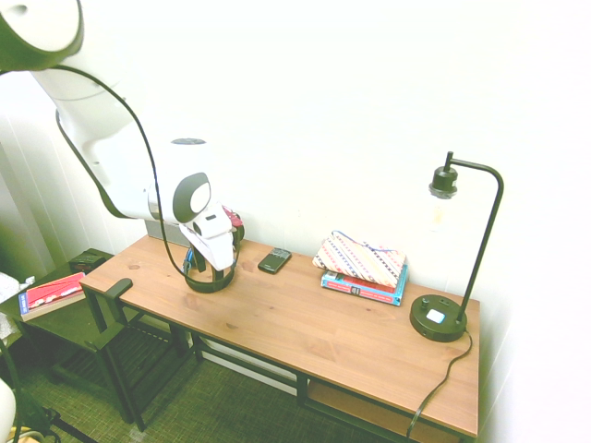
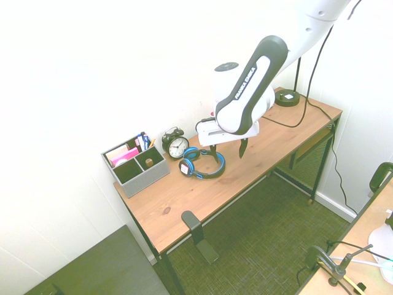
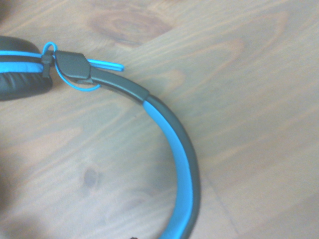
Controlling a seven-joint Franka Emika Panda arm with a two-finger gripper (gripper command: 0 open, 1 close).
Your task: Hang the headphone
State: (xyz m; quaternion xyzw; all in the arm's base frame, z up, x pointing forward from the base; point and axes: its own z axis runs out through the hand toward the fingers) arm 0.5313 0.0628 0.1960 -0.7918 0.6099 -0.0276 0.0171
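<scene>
The black headband [image 3: 187,149] keeps an open arc as it lies flat, so the headphone will stay level, with its ear cups [image 3: 22,69] sticking out, when I lift it.
The headphone [image 2: 202,166], with a black headband and blue-and-black ear cups, lies flat on the wooden desk [image 2: 178,203] in front of the alarm clock [image 2: 177,146]. My gripper [image 2: 228,155] is open and low over the desk. One finger stands at the headband's arc and the other is outside it, toward the desk's front edge. In the first exterior view the gripper [image 1: 211,269] covers much of the headphone [image 1: 209,285]. The wrist view shows the headband [image 3: 175,149] curving close below and one ear cup [image 3: 20,74] on the bare wood.
A black hook [image 2: 190,222] hangs from the desk's front edge, near its left end. A grey organiser [image 2: 135,165] stands beside the clock. A black phone [image 1: 274,260], a patterned pouch on books [image 1: 362,266] and a black lamp [image 1: 441,316] lie further along the desk.
</scene>
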